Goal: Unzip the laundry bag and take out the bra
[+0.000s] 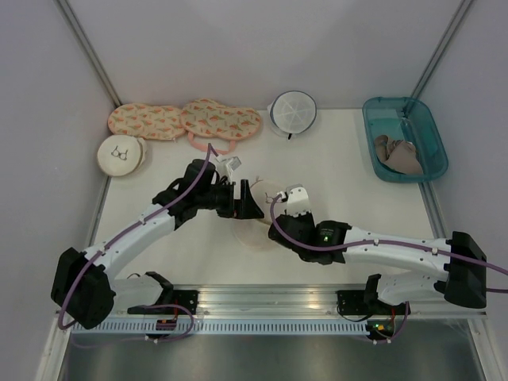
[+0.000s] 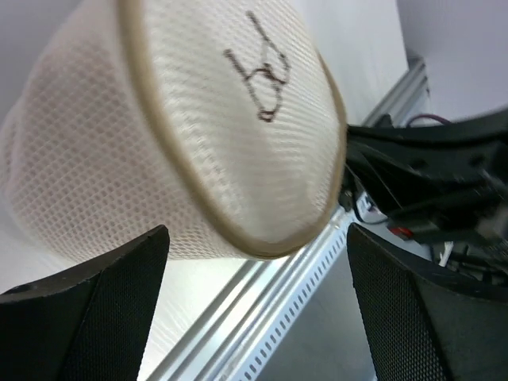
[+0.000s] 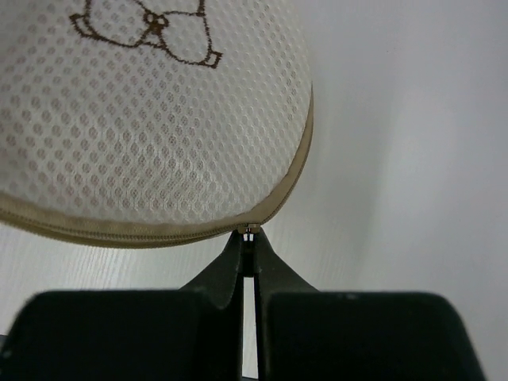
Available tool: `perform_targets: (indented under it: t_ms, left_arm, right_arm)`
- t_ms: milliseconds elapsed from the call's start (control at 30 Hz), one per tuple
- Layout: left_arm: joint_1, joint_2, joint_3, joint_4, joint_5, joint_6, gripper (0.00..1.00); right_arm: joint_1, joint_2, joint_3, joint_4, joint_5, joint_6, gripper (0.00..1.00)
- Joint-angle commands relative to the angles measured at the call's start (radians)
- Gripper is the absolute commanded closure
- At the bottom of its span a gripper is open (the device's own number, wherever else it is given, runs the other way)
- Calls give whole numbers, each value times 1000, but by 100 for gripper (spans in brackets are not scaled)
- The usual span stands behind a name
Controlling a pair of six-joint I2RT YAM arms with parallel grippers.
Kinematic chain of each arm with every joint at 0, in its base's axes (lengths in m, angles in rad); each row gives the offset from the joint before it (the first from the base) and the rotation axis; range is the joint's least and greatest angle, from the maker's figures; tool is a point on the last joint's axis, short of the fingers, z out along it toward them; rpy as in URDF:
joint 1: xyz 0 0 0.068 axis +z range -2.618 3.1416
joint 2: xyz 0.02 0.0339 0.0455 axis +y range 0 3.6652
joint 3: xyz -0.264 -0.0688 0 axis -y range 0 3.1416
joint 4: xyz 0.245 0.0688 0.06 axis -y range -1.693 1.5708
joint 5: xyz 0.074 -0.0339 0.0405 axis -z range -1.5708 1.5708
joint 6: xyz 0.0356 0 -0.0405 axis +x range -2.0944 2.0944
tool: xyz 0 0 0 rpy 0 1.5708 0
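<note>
My right gripper is holding the zipper pull (image 3: 249, 228) on a loose laundry bag, so next my left gripper pinches the bag's rim (image 2: 266, 248) to keep it steady before the bag is unzipped.
The laundry bag (image 1: 252, 236) is a round cream mesh bag with a dark bra outline, lying mid-table between my two grippers. It fills the left wrist view (image 2: 198, 119) and the right wrist view (image 3: 143, 119). My right gripper (image 3: 249, 238) is shut on the small metal zipper pull (image 3: 251, 231) at the bag's tan rim zipper (image 3: 119, 230); it also shows in the top view (image 1: 278, 208). My left gripper (image 2: 255, 254) is open, its black fingers (image 2: 95, 309) spread wide just below the bag's rim; in the top view (image 1: 250, 202) it sits at the bag's left side. The bra is in the teal bin.
A second cream round bag (image 1: 121, 155) lies at the back left beside two peach patterned pouches (image 1: 145, 121) (image 1: 222, 121). A white mesh round bag (image 1: 292, 112) stands at the back. A teal bin (image 1: 429, 127) at the back right holds a tan-grey bra (image 1: 397, 155).
</note>
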Motion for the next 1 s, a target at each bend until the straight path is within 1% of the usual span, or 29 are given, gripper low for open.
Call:
perform_targets:
  t_ms: [0,67,100,133,167,200,233,267,300,333,400,433,467,500,533,567,600,633,667,800,867,967]
  left_arm:
    - [-1,28,24,45,-148,-30,4]
    - [-1,-4,-15,24,-227,-94,1]
    - [-1,-64,-32,5,-263,-120,1]
    - [-1,-99,-51,-19,-325,-181,1]
    - [-1,-139,-96,-64,-352,-217,1]
    - [-1,-240,-129,-75,-364,-255,1]
    - [-1,-292,-160,-79,-364,-318,1]
    - [-2,-358,-213,-96,-366,-349,1]
    - [-2,-468,-235,-108,-373,-410,1]
    - [-2,-530,-252,-122,-376,-436,0]
    - [-2,-619,-275,-164,-378,-483,0]
    - [-2,-687,-279,-171,-363,-530,0]
    - [-2,-705,-292,-173,-348,-552,0]
    - [-2,-718,-298,-173,-329,-596,0]
    - [-2,-724,-310,-173,-293,-613,0]
    - [-6,-719,-318,-168,-275,-627,0]
    - [-9,-716,-325,-158,-249,-642,0]
    - [-12,-710,-336,-151,-242,-651,1]
    - [-15,-698,-358,-144,-234,-659,0]
    - [-22,-683,-428,-41,-189,-714,1]
    - [-27,-675,-454,-20,-189,-721,0]
    - [-27,-631,-468,20,-199,-725,1]
  right_arm:
    - [-1,-5,-5,27,-9,12,99]
    - [-1,-13,-11,31,-27,24,100]
    - [-1,-22,-13,36,-35,25,100]
    - [-1,-25,-18,41,-44,27,100]
    - [-1,-30,-27,60,-64,24,100]
    - [-1,-38,-33,74,-79,21,100]
    - [0,-42,-45,93,-98,15,100]
    - [-1,-47,-51,131,-133,1,99]
    - [-1,-53,-56,151,-153,-8,100]
    - [0,-58,-71,177,-176,-17,100]
    - [0,-70,-90,277,-272,-48,100]
    - [0,-73,-112,319,-314,-53,99]
    - [0,-76,-123,403,-352,-56,100]
    - [0,-77,-136,456,-444,-68,100]
    - [0,-78,-159,549,-478,-68,99]
    - [0,-73,-168,596,-510,-65,100]
    - [2,-62,-177,643,-591,-68,100]
    - [3,-58,-191,671,-616,-67,100]
    - [3,-41,-194,755,-642,-61,99]
    - [14,-1,-185,823,-696,-57,99]
    - [17,8,-185,867,-725,-59,99]
    - [31,44,-165,869,-737,-67,100]
